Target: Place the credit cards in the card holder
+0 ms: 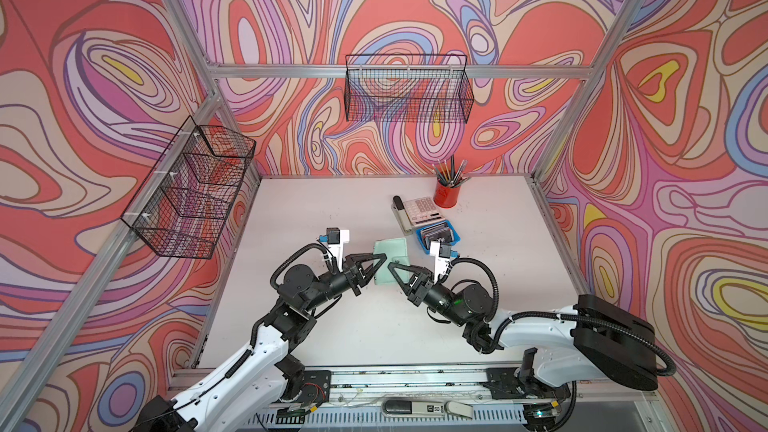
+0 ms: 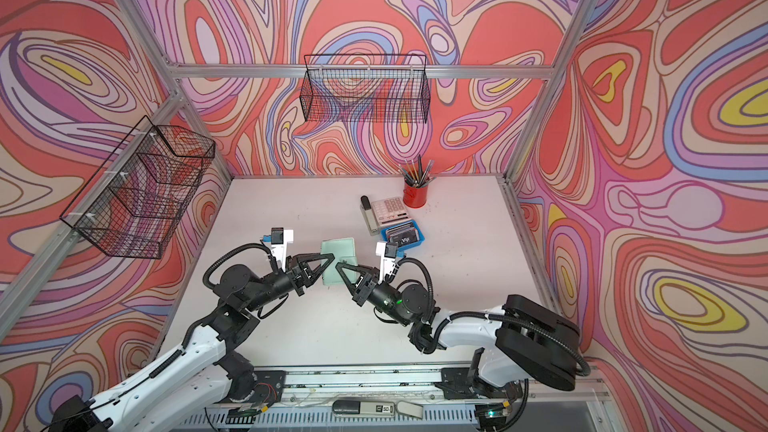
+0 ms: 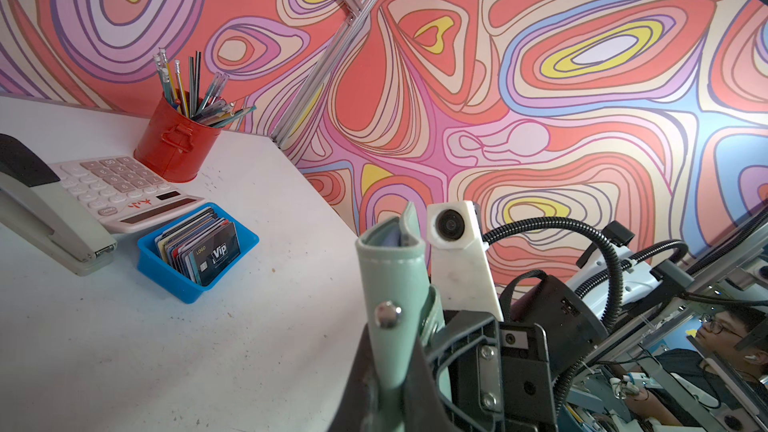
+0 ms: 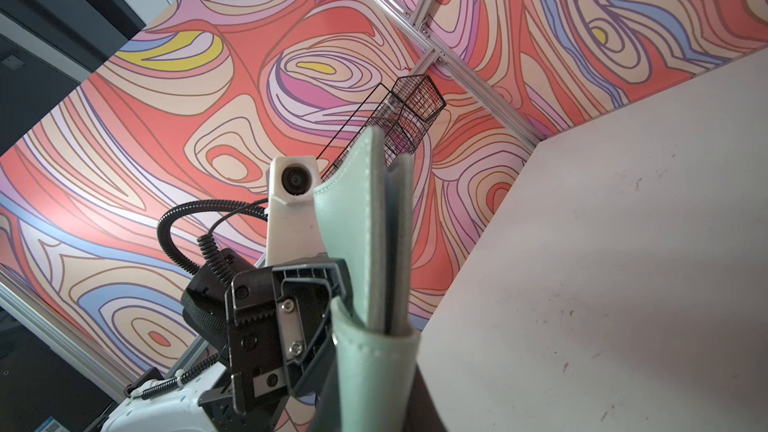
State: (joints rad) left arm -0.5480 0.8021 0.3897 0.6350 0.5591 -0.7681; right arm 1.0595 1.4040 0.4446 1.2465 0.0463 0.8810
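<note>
Next, my right gripper pulls the tab [image 4: 374, 350] open first while my left gripper stays still, because the snap tab wraps around the card holder's open edge [image 4: 392, 280] and keeps it shut.
The sage-green card holder [image 1: 390, 255] hangs closed above the middle of the table, pinched from both sides. My left gripper [image 1: 381, 261] is shut on its folded spine edge, and the left wrist view shows the metal stud [image 3: 387, 314] just past the left gripper [image 3: 394, 371]. My right gripper [image 1: 392, 268] is shut on the opposite edge, where the card holder [image 4: 365, 222] rises out of the right gripper [image 4: 376, 392]. The credit cards [image 1: 436, 234] stand on edge in a blue tray [image 1: 455, 236] to the right, the dark "Vip" card [image 3: 218, 257] in front.
A pink calculator [image 1: 420, 209] and a grey stapler [image 1: 401, 214] lie behind the tray. A red cup of pens [image 1: 448, 196] stands at the back. Black wire baskets hang on the back wall [image 1: 409, 89] and the left wall [image 1: 191, 189].
</note>
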